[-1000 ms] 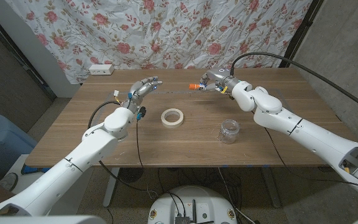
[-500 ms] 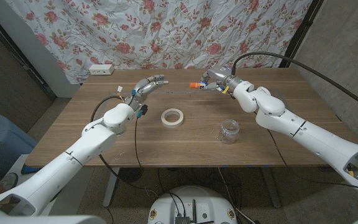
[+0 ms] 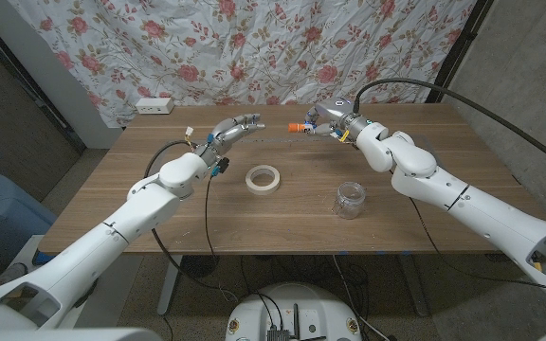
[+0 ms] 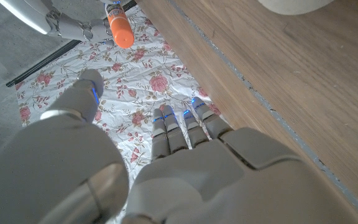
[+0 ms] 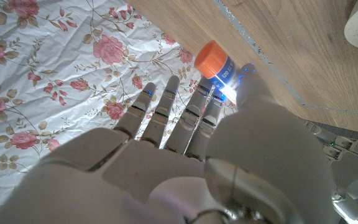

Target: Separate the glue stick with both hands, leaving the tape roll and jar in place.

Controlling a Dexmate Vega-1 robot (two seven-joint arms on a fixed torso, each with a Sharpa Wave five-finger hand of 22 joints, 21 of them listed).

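The orange cap and the glue stick's labelled body meet at a plain edge, so the cap will slide off in one piece when I pull it.
My right hand holds the glue stick above the far middle of the table, its orange cap pointing toward my left side. In the right wrist view the glue stick sits pinched at my fingertips. My left hand hovers open to the left of it, fingers spread and reaching toward the stick, a gap still between them. The left wrist view shows the orange glue stick ahead of my left hand. The tape roll lies mid-table, and the clear jar stands to its right.
A white power strip lies at the table's far left corner. A floral cloth hangs behind the table. Cables run along both arms over the tabletop.
My left hand has moved right, toward the glue stick, narrowing the gap. The right hand has kept the stick nearly in place.
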